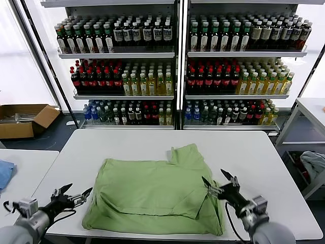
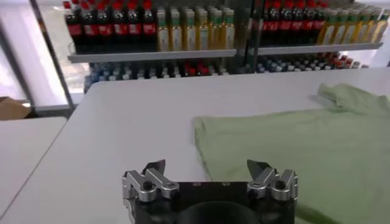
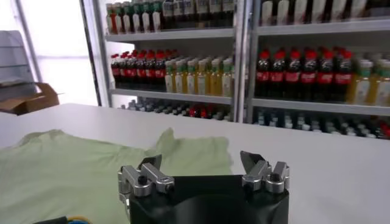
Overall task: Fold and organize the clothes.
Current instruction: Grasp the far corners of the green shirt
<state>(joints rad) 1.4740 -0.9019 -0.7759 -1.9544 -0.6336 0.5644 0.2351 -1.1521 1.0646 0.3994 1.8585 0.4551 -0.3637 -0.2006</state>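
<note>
The shirt's far half [image 1: 147,175] will bend over while the shirt's near edge stays in place when the robot folds it, because the far sleeve [image 1: 187,154] lies limp and wrinkled.
A light green short-sleeved shirt [image 1: 152,190] lies partly folded in the middle of the white table [image 1: 127,142], one sleeve sticking out at its far right. It also shows in the left wrist view [image 2: 304,140] and the right wrist view [image 3: 91,170]. No buttons or checkered print show. My left gripper [image 1: 77,193] hovers open and empty just left of the shirt's near left corner; the left wrist view shows it too [image 2: 210,167]. My right gripper [image 1: 217,182] hovers open and empty at the shirt's near right edge; the right wrist view shows it too [image 3: 201,163].
Shelves of bottles [image 1: 172,66] stand behind the table. A second white table [image 1: 20,173] with a blue cloth [image 1: 4,173] stands at the left. A cardboard box [image 1: 23,119] sits on the floor at far left. A grey rack [image 1: 304,132] stands at right.
</note>
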